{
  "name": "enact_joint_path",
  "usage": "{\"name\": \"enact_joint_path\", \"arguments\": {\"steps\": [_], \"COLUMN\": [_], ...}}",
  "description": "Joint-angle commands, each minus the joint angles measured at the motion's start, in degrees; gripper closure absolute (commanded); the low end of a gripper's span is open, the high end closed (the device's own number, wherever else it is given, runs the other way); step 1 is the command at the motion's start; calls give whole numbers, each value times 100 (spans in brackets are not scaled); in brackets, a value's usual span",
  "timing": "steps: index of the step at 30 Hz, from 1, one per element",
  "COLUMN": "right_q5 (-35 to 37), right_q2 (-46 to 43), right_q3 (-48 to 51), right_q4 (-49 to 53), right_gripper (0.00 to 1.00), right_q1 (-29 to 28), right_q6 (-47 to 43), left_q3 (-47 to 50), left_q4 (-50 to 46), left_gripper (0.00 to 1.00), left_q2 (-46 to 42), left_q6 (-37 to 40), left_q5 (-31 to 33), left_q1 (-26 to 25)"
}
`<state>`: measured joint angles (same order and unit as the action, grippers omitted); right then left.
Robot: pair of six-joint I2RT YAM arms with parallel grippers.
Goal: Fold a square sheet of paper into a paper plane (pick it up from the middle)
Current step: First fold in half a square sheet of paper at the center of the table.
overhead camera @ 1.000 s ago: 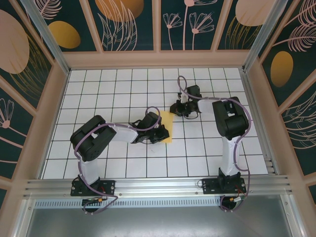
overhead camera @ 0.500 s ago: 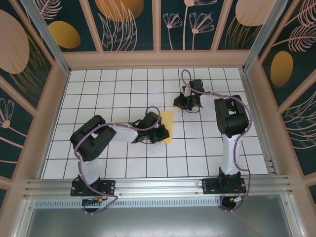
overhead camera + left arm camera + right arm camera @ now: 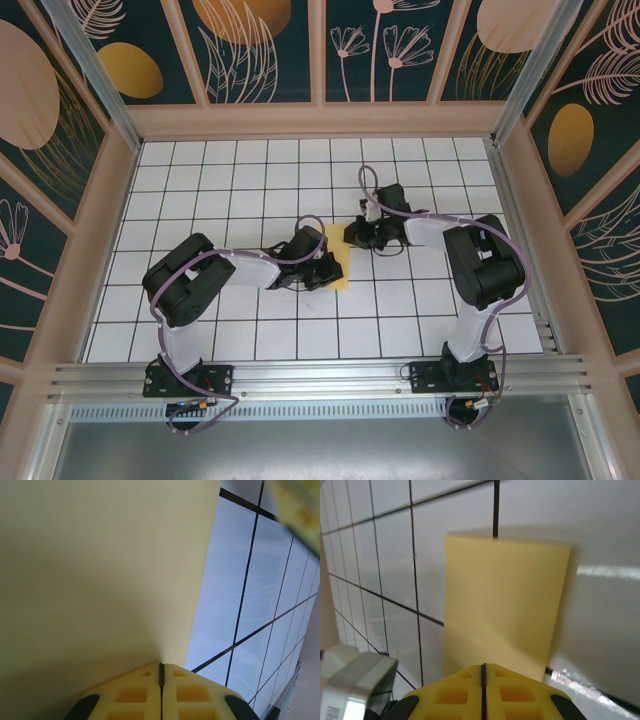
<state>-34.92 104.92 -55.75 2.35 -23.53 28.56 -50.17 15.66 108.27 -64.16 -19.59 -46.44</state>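
I should hold the sheet's far part (image 3: 337,235) with my left gripper while my right gripper presses the fold's raised edge, because my left gripper covers the near part of the sheet (image 3: 341,282).
The square sheet of paper (image 3: 339,257) is yellow and lies flat on the tiled table, folded into a narrow rectangle, not a pointed paper plane. My left gripper (image 3: 326,272) is shut, its yellow tips resting on the sheet's near left part. In the left wrist view the paper (image 3: 100,570) spreads out from the closed tips (image 3: 161,666). My right gripper (image 3: 353,236) is shut at the sheet's far right corner. In the right wrist view its closed tips (image 3: 483,666) sit at the near edge of the paper (image 3: 505,605), with nothing between them.
The white grid table (image 3: 250,180) is fenced by a wooden rim (image 3: 320,120) and patterned walls. Part of the left arm (image 3: 355,680) shows at the lower left of the right wrist view. Bare tiles lie to the back and left.
The right gripper has swung from the back of the table forward and left, rising to the paper's far right corner. The left gripper and the paper have stayed put.
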Motion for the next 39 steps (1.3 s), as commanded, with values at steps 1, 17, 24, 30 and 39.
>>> {"name": "enact_joint_path", "arguments": {"steps": [1,17,24,30,39], "right_q5": [-2,-8,-332,-565,-681], "right_q2": [37,889,1242,986,869], "right_q3": [149,-606,-1248,-1260,-1192], "right_q4": [-136,330,821,839,840], "right_gripper": [93,94,94,94,94], "right_q1": [-40,-40,59,114,102], "right_q6": [190,-533,-1578,-1605,-1454], "left_q3": [-66,-358,-397,-894,-1801], "left_q4": [-357,-250,-388,-601,-949], "left_gripper": [94,92,92,92,93], "left_q2": [-22,-351,-529,-120,664], "left_q6": [77,109,319,576,896], "left_q5": [254,311,517,715,845], "left_q1": [-21,180,645,936,1109]}}
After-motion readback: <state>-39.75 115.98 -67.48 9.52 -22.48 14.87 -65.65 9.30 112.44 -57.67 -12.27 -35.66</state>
